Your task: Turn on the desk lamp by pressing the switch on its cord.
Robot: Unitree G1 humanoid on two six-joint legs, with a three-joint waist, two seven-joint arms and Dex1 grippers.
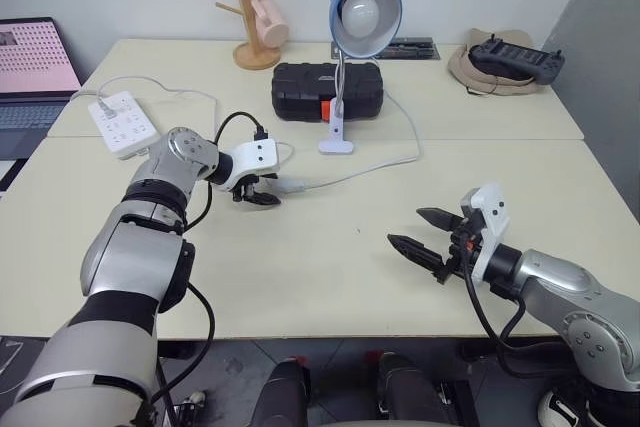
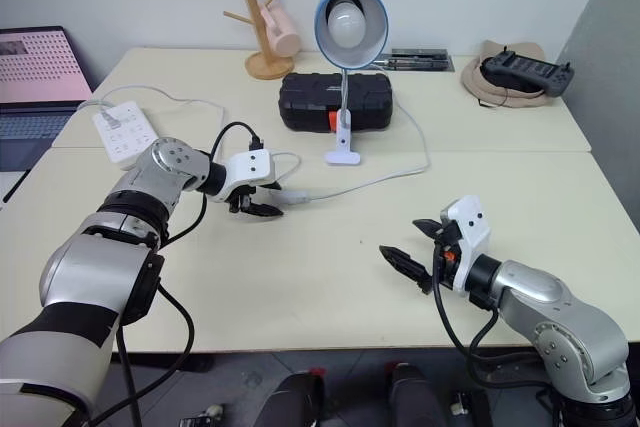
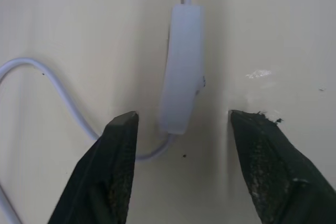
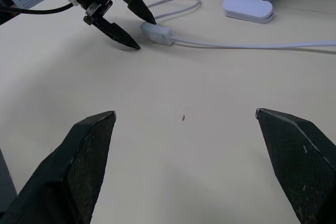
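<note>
The cord of the switch (image 1: pixel 289 185) lies in a loose curve (image 1: pixel 417 154), so I expect it to trail along while the desk lamp stays in place when the robot lifts the switch.
The desk lamp (image 1: pixel 364 9), with a blue shade and a small white base, stands at the table's middle back. Its thin white cord (image 1: pixel 372 170) loops round to the left and reaches the switch (image 3: pixel 181 72), a small white oblong box lying flat on the table. My left gripper (image 3: pixel 184 115) points down at the switch's near end. It is open, with one black finger on each side of the box and neither touching it. My right gripper (image 1: pixel 406 227) hovers open over bare table at the front right, with nothing between its fingers.
A white power strip (image 1: pixel 123 123) lies at the left. A black case (image 1: pixel 326 90) sits behind the lamp's base. A wooden mug tree (image 1: pixel 243 7) holding a pink mug, a laptop (image 1: pixel 35 72) and a hat with a black controller (image 1: pixel 512 59) line the back.
</note>
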